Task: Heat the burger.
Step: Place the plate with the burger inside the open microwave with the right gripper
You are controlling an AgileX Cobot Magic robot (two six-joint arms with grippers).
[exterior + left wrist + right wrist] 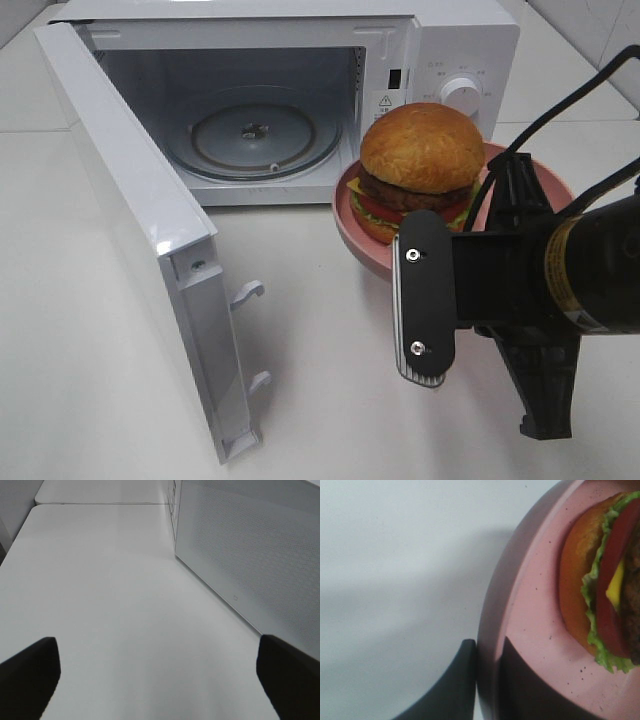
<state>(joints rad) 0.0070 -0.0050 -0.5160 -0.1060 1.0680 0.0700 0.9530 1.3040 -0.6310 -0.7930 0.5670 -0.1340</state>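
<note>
The pink plate is in front of the control panel (440, 82), so my right gripper needs to swing it over to the open cavity (262, 142) before it pushes the plate in.
The burger (420, 165), with a golden bun, dark patty, tomato and lettuce, sits on a round pink plate (355, 235) in front of the microwave's control panel. My right gripper (505, 200) is shut on the plate's right rim. In the right wrist view the right gripper (487, 680) has one finger outside the pink plate (535, 630) and one inside, close to the burger (600, 590). My left gripper (160, 680) is open over bare table, with nothing between its fingers (30, 675). It does not show in the high view.
The white microwave (450, 60) stands at the back, its cavity with the glass turntable (255, 135) exposed. Its door (140, 210) swings out far to the left and toward the front. The door's perforated face (250, 555) lies right of my left gripper.
</note>
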